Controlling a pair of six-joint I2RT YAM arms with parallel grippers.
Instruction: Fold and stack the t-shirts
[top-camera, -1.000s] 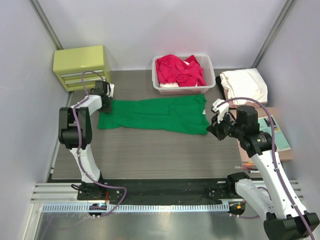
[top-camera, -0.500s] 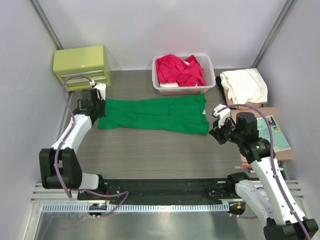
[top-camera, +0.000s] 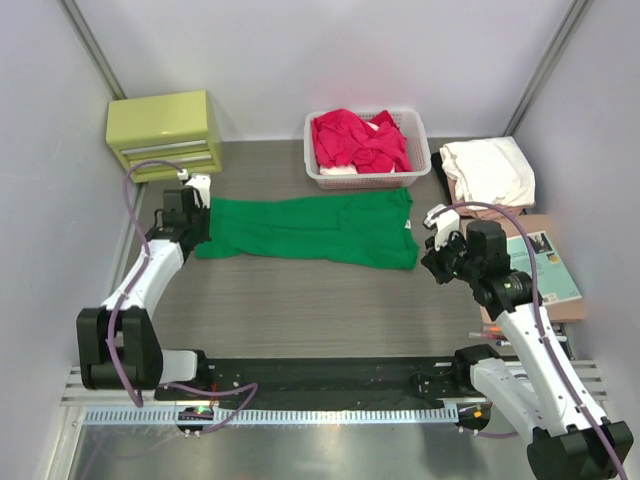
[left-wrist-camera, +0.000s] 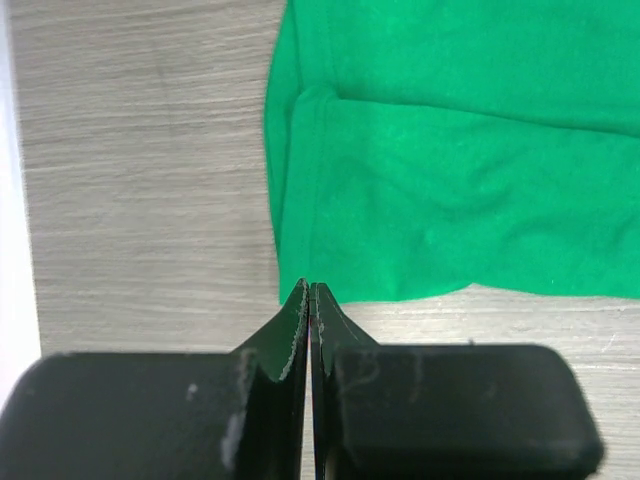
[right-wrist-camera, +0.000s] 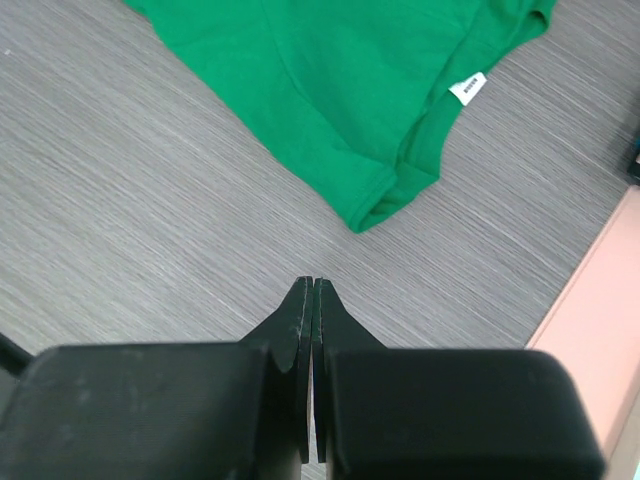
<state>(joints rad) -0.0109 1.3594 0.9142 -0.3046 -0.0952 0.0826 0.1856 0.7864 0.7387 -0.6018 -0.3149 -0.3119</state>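
My closed left gripper and right gripper should press on the cloth (top-camera: 252, 232) and pull it nearer before folding, because the green shirt's back edge (top-camera: 345, 197) is close to the basket.
A bright green t-shirt (top-camera: 310, 230) lies folded lengthwise into a long strip on the table, its white neck label (right-wrist-camera: 467, 89) at the right end. My left gripper (top-camera: 197, 228) is shut and empty. In the left wrist view its tips (left-wrist-camera: 310, 288) sit at the corner of the green shirt's hem (left-wrist-camera: 450, 180). My right gripper (top-camera: 432, 264) is also shut with nothing in it. It hovers over bare table just off the shirt's collar end (right-wrist-camera: 330, 90), tips (right-wrist-camera: 312, 283) apart from the cloth. Red t-shirts (top-camera: 358, 140) are heaped in the basket. Folded white t-shirts (top-camera: 488, 170) are stacked at the right.
The white slatted basket (top-camera: 368, 181) stands at the back centre. A yellow-green drawer cabinet (top-camera: 163, 133) fills the back left corner. A teal-covered book (top-camera: 548, 268) lies on a pinkish board at the right edge, beside my right arm.
My left arm has unfolded, its elbow swinging down toward the near left, while its gripper slid slightly nearer along the shirt's left edge. The right gripper shifted only a little.
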